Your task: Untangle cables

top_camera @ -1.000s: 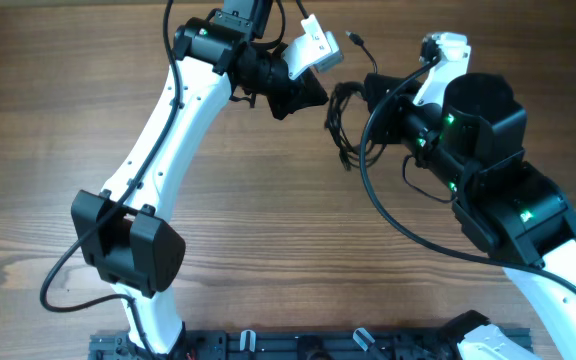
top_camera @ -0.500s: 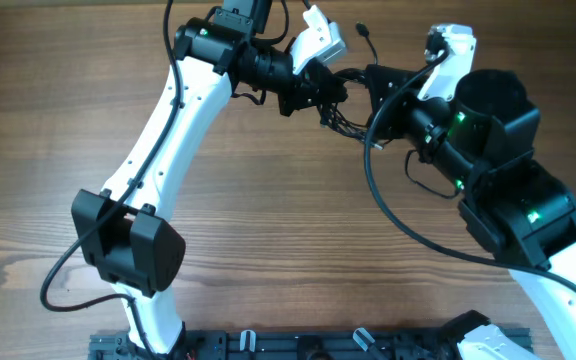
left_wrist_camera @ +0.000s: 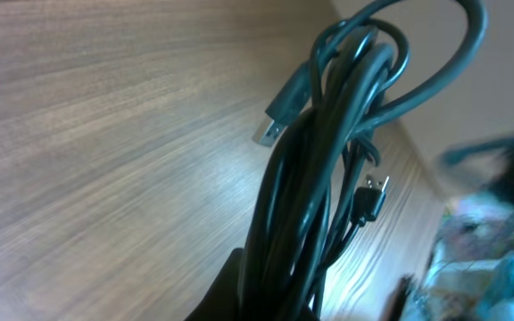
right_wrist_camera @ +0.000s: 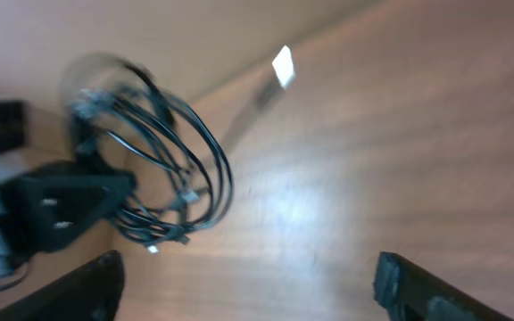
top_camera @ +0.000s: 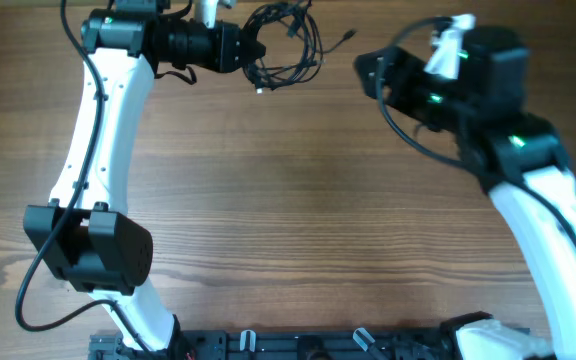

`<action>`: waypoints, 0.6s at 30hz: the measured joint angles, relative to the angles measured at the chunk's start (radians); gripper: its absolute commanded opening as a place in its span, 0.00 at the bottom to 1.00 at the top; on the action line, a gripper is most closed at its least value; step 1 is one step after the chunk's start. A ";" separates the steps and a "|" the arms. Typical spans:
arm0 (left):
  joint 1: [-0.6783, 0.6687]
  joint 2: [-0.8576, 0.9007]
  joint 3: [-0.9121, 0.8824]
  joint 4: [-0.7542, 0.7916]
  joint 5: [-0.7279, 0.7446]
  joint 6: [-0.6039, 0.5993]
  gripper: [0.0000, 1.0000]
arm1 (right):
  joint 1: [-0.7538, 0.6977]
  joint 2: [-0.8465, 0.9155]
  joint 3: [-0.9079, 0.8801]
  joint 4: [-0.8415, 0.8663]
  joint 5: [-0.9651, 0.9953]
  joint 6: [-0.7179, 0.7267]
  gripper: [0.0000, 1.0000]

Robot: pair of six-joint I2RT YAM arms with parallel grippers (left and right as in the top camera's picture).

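The strands of cable are pinched together in my left gripper, so my right gripper should first take hold of the cable bundle's opposite side, and then my left gripper should open and move away.
A tangled bundle of black cables hangs at the table's far edge, with my left gripper shut on its left side. The left wrist view shows the bundle running up out of the jaws, a silver USB plug and a small black plug sticking out. One loose end trails to the right. My right gripper stands open to the right of the bundle, apart from it. In the right wrist view the cables lie far ahead of the wide-spread fingers.
Bare wooden table spreads below both arms. The left arm's white links run down the left side, the right arm's down the right. A black rail lies along the near edge.
The right gripper has opened and let go of the cables. The left arm has swung left and toward the far edge, carrying the bundle away from the right gripper.
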 measured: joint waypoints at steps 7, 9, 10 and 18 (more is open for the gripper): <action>-0.010 0.000 0.000 0.036 -0.074 -0.338 0.04 | 0.097 0.212 0.000 0.127 -0.066 0.310 0.84; -0.028 0.000 0.000 0.036 -0.105 -0.375 0.04 | 0.122 0.220 -0.001 0.222 -0.073 0.360 0.84; -0.038 0.000 0.000 0.035 -0.111 -0.384 0.04 | 0.134 0.220 -0.001 0.254 -0.074 0.376 0.84; -0.076 -0.001 0.000 0.043 -0.132 -0.424 0.04 | 0.149 0.220 -0.001 0.274 -0.073 0.398 0.82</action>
